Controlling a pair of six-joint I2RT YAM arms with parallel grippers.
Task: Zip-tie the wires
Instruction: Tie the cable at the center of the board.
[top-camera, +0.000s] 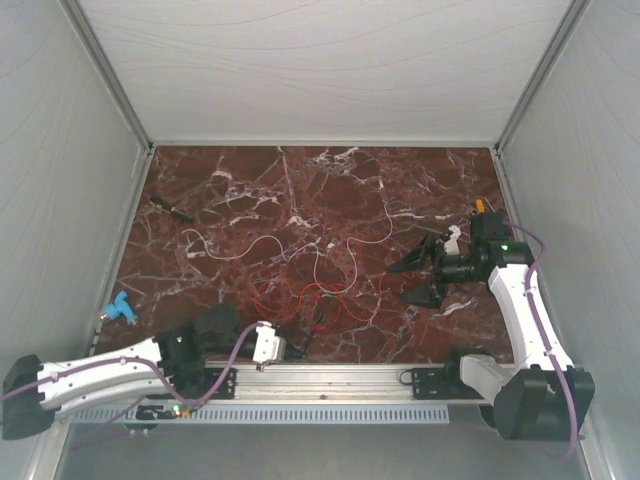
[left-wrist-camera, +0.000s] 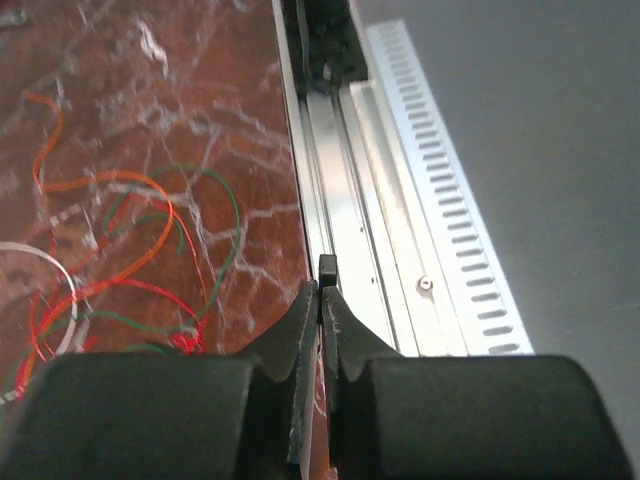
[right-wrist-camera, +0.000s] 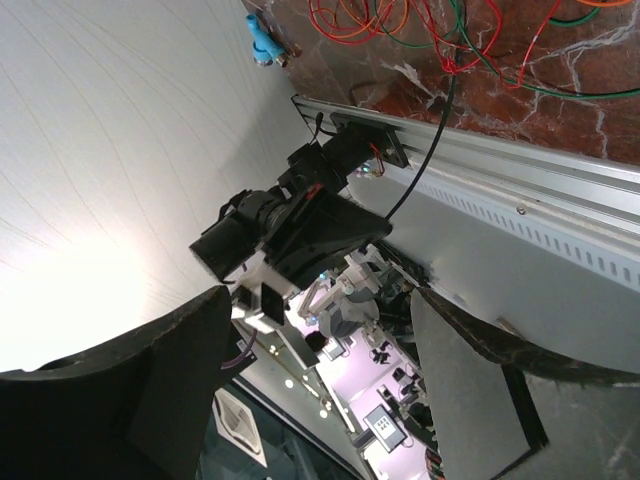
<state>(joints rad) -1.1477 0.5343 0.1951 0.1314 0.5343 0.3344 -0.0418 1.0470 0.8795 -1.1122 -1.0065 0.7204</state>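
My left gripper should push the zip tie's tail (top-camera: 321, 320), only at the wires' near side, forward to the wires' far side (top-camera: 318, 258) for my right gripper to take.
The wires (top-camera: 300, 290) lie in loose red, orange, green and white loops mid-table, and show in the left wrist view (left-wrist-camera: 130, 250) and the right wrist view (right-wrist-camera: 440, 30). My left gripper (top-camera: 293, 350) sits low at the table's near edge, just in front of the loops. It (left-wrist-camera: 322, 290) is shut on the zip tie (left-wrist-camera: 327, 268), whose black head pokes out past the fingertips. The right wrist view shows the zip tie (right-wrist-camera: 425, 150) as a thin black strip running up to the wires. My right gripper (top-camera: 405, 285) hovers right of the wires, rolled sideways. It (right-wrist-camera: 322, 300) is open with nothing between its fingers.
An aluminium rail (top-camera: 340, 378) runs along the near table edge, right beside the left gripper (left-wrist-camera: 350, 200). A black-handled screwdriver (top-camera: 172, 210) lies at the back left. A small blue object (top-camera: 118, 310) sits at the left edge. White walls close in three sides.
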